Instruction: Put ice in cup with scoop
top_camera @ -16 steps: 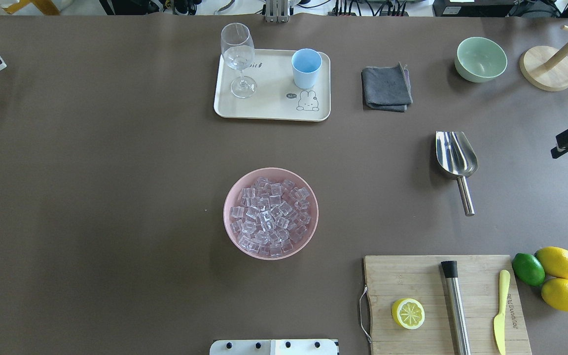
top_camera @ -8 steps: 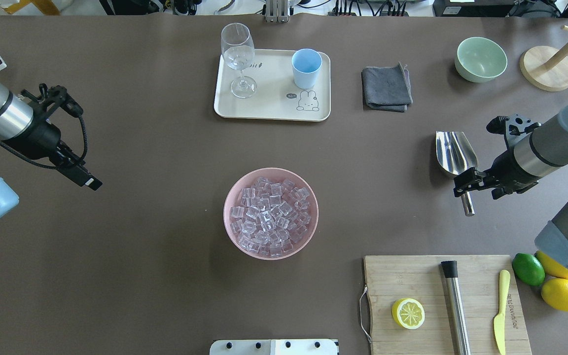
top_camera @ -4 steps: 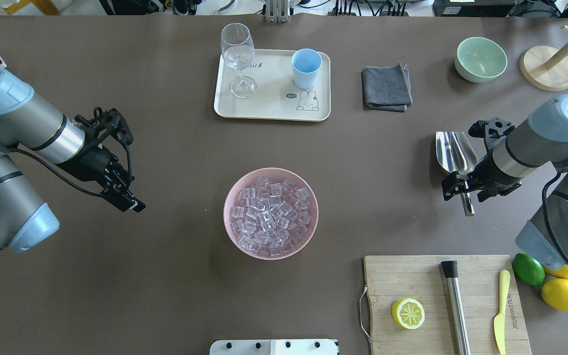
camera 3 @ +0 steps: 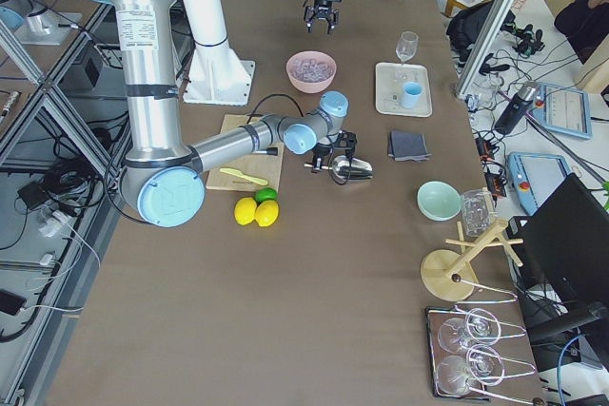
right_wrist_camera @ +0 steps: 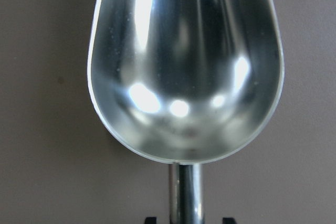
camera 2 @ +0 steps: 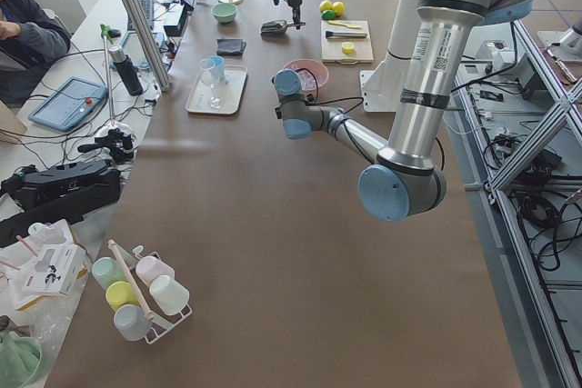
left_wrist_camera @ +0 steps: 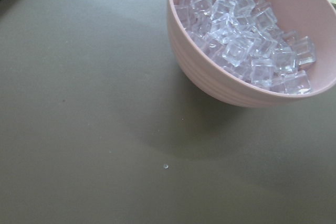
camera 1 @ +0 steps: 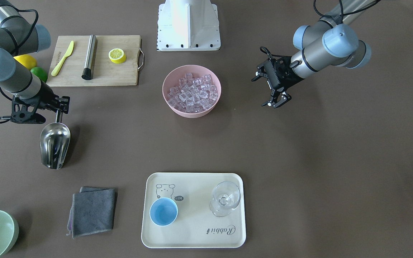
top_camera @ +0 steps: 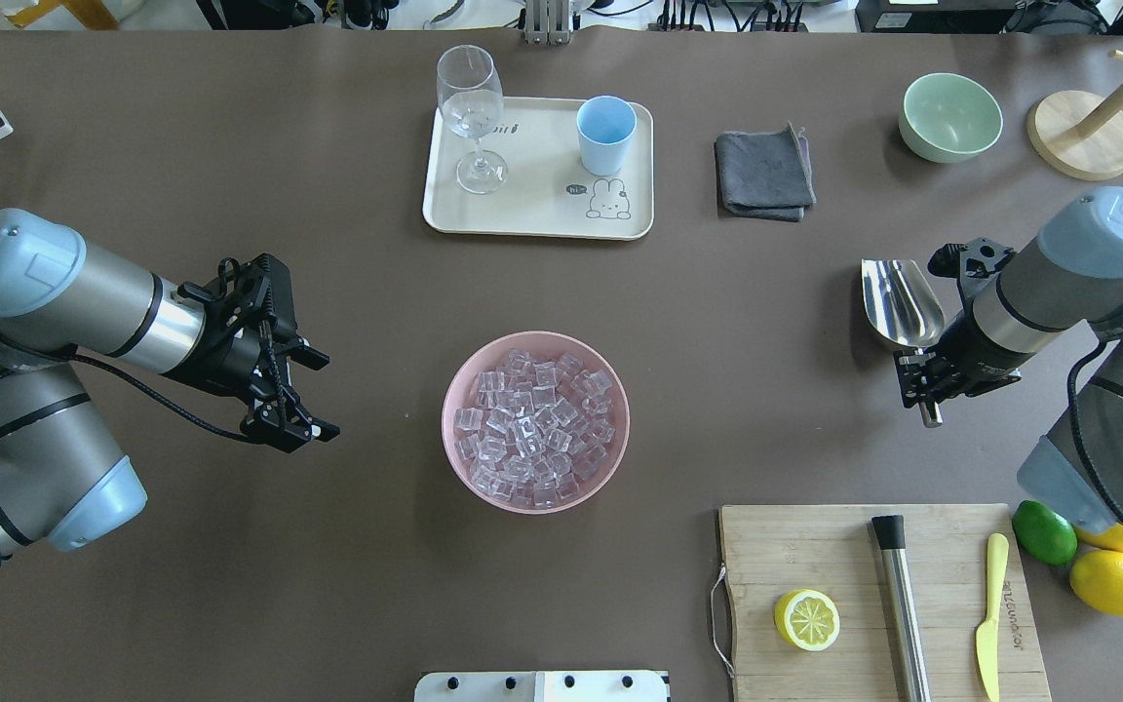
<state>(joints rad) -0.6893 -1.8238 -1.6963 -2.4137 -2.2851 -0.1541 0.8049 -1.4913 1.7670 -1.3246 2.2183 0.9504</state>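
Observation:
Loose cubes of ice (camera 1: 193, 94) are heaped close to the pink bowl's rim (camera 1: 219, 91), so some ice will fall outside when I scoop it up.
The ice (top_camera: 534, 429) fills a pink bowl (top_camera: 454, 390) at the table's middle and also shows in the left wrist view (left_wrist_camera: 247, 51). The light-blue cup (top_camera: 606, 132) stands upright on a cream tray (top_camera: 532, 226). The steel scoop (top_camera: 901, 304) lies on the table at the right, trough up (right_wrist_camera: 184, 66). My right gripper (top_camera: 920, 385) is closing and straddles the scoop's handle; its fingertips (right_wrist_camera: 150, 220) still stand apart from the handle on both sides. My left gripper (top_camera: 326, 397) is open and empty, left of the bowl.
A stemmed glass (top_camera: 470, 112) stands on the tray beside the cup. A grey cloth (top_camera: 764, 175) and a green bowl (top_camera: 949, 117) lie at the far right. A cutting board (top_camera: 815, 546) holds a lemon half, a steel cylinder and a yellow knife.
Both arms came in from the sides. My left gripper moved right toward the bowl. My right gripper reached the scoop's handle and settled over it.

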